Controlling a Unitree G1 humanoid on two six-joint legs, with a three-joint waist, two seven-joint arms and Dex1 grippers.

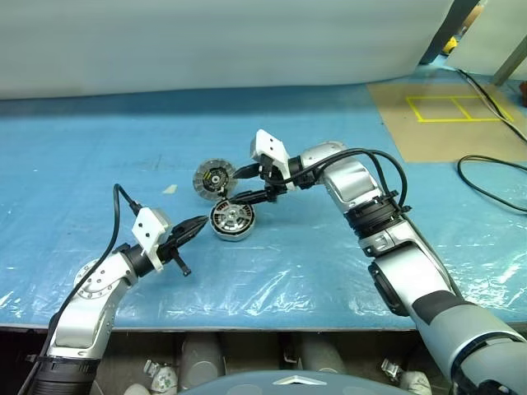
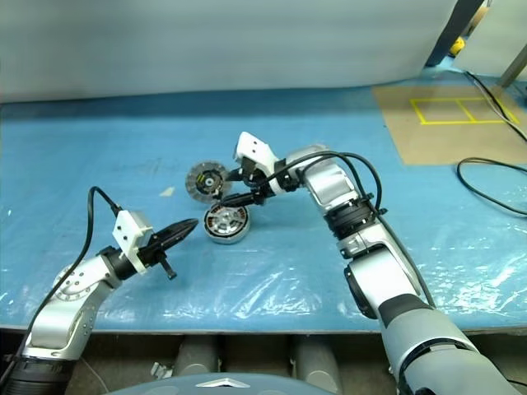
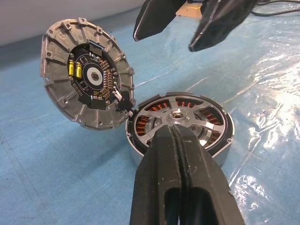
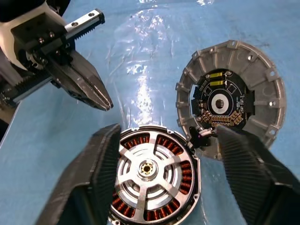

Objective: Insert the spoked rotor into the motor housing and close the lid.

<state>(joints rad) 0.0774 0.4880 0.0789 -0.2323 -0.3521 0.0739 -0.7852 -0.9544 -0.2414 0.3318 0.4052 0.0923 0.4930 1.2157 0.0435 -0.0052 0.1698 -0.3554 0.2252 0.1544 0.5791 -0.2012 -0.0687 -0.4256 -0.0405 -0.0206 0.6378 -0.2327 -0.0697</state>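
Note:
My gripper is about to turn the lid (image 1: 215,178) over onto the shell. Short wires (image 4: 200,135) connect the lid to the shell's rim, so the wires should fold inside and be hidden.
The spoked rotor (image 4: 150,174), copper windings around a silver hub, lies inside the round shell of the motor housing (image 1: 232,220) on the blue table. The ribbed grey lid (image 1: 212,178), with a dark circuit board on its inner face, stands tilted open behind the shell, joined to its rim by short wires. My right gripper (image 1: 233,188) is open and hovers over the shell beside the lid, one finger (image 4: 93,173) to each side, with nothing held. My left gripper (image 1: 198,226) is shut and empty, its tip pointing at the shell's near side from a short distance away.
A clear plastic sheet (image 1: 280,271) covers the blue table around the motor. A small pale scrap (image 1: 169,189) lies left of the lid. A brown board with yellow tape lines (image 1: 449,115) and black cables (image 1: 494,177) sit at the far right.

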